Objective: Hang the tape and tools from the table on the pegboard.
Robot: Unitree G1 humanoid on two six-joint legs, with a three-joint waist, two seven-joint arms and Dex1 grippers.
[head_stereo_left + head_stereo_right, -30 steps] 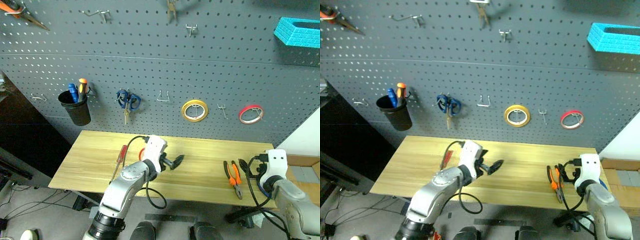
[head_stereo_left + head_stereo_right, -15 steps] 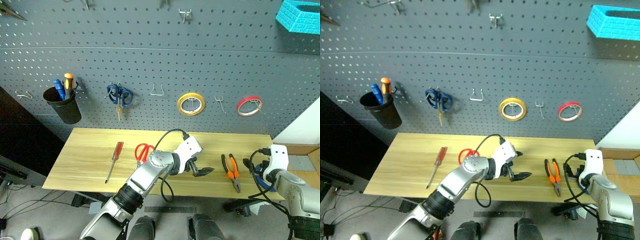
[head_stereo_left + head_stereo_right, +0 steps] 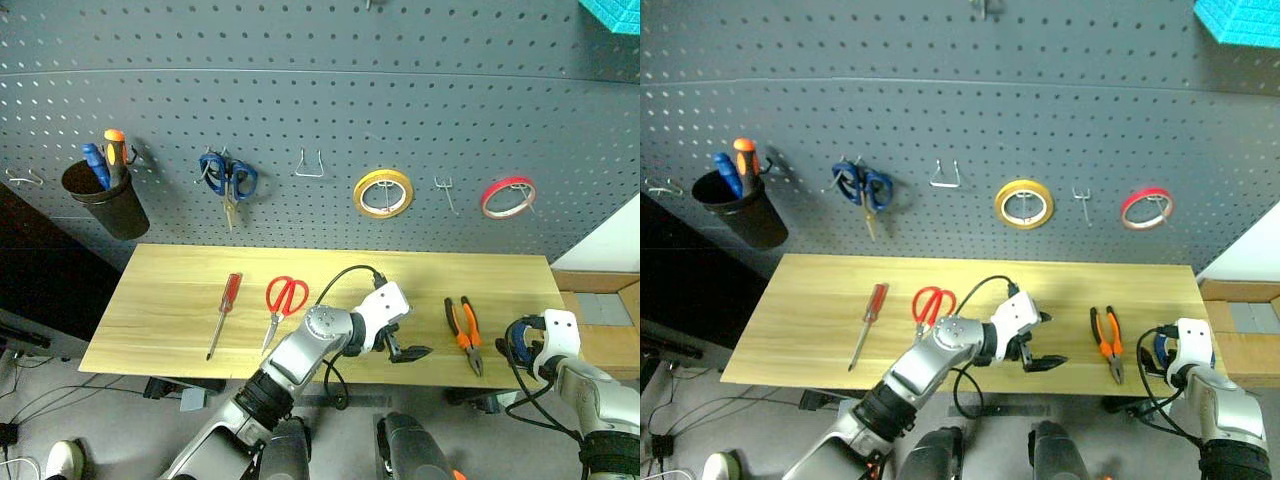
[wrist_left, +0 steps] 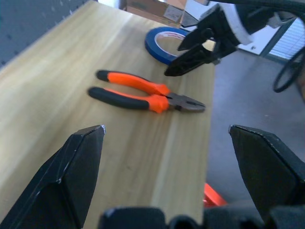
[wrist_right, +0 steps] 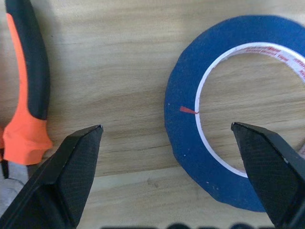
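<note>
The pliers' handles (image 3: 461,315) spread out from narrow jaws. I expect the orange-and-black pliers (image 3: 465,340) to catch in the wire hook with their jaws down when I lower them in.
On the wooden table (image 3: 170,300) lie a red-handled screwdriver (image 3: 222,312), red scissors (image 3: 285,300) and orange-and-black pliers (image 3: 464,330). The blue tape (image 5: 190,143) lies flat at the table's right end, beside the pliers (image 5: 28,71). My right gripper (image 3: 518,345) hangs open just above it, with one side of the ring between its fingers. At the front edge, left of the pliers (image 4: 143,95), my left gripper (image 3: 412,352) is open and empty and points toward them. The tape (image 4: 164,43) lies beyond the pliers, under the right gripper (image 4: 205,43). The dark grey pegboard (image 3: 400,100) rises behind the table.
On the pegboard hang a yellow roll (image 3: 383,193), a red roll (image 3: 507,197), blue scissors (image 3: 226,178) and a black cup (image 3: 105,195) holding blue and orange screwdrivers. Bare hooks (image 3: 310,165) (image 3: 445,192) sit between them. A cyan basket (image 3: 1240,18) is at the top right.
The view has tilted down. My left gripper swung right, from over the scissors to beside the pliers. My right gripper sank toward the blue tape. Both stayed open.
</note>
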